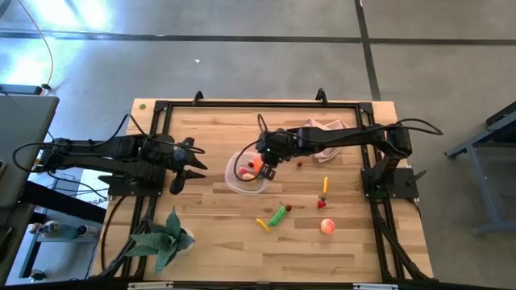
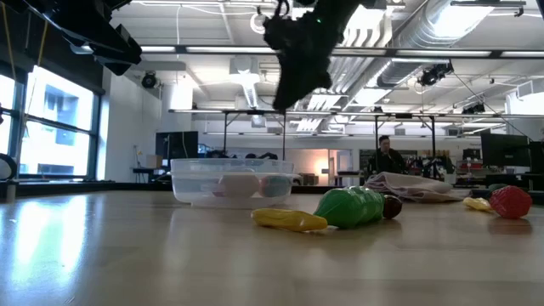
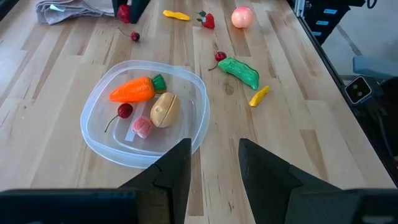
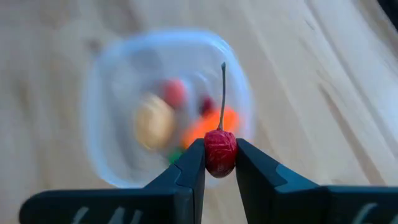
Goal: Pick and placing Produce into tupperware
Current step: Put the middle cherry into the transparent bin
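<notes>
I should go on lowering the cherry's round body [image 4: 221,154], which my right gripper is pinching above the open tupperware [image 1: 244,175], until it hangs inside the tupperware's rim, and then let go.
The clear round tupperware [image 1: 244,176] stands mid-table and holds an orange carrot [image 3: 132,90], a tan lump [image 3: 165,109], a cherry [image 3: 125,111] and a pink piece [image 3: 142,126]. My right gripper [image 4: 220,163] hangs above the tub's right side, shut on a red cherry [image 4: 220,151]. My left gripper [image 3: 214,158] waits open, left of the tub, touching nothing. On the table lie a green pepper [image 1: 278,215], a yellow piece [image 1: 263,225], a peach-pink fruit [image 1: 327,226], a strawberry [image 1: 322,201], a second yellow piece [image 1: 326,184] and a cherry [image 1: 300,163]. My right gripper pinches the cherry's round red body [image 4: 220,155] between its two fingertips. Its thin stem [image 4: 223,93] sticks out past them. The fingers slant down from above. The cherry is lifted clear, over the tupperware [image 4: 168,106].
A pink cloth [image 1: 326,133] lies at the far edge under the right arm. A green spiky plant [image 1: 165,238] stands at the near left corner. Bare wood shows between the tub and the near edge. People and desks show in the room beyond.
</notes>
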`<state>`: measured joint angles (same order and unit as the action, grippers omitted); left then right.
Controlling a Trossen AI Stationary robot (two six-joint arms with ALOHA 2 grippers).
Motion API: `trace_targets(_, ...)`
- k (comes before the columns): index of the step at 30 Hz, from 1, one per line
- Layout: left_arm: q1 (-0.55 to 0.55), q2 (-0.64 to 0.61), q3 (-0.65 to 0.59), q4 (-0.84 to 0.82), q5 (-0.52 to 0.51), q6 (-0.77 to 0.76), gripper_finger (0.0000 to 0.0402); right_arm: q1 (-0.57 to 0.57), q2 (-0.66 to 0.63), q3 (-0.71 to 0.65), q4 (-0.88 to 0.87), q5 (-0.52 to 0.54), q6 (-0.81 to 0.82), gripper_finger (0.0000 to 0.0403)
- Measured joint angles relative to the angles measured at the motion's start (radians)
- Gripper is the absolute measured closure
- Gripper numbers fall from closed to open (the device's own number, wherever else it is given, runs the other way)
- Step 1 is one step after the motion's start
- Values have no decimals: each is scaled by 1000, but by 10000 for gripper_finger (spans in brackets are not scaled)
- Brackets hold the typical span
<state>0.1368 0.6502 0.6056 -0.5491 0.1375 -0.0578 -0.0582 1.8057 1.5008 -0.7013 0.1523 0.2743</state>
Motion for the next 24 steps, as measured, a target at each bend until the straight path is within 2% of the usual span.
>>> trace_targets(7, 0, 0, 0, 0, 0, 0, 279, -46, 81, 11, 152, -188, -95, 341)
trace_targets(24, 0, 0, 0, 0, 0, 0, 279, -67, 253, 11, 266, -277, -199, 341)
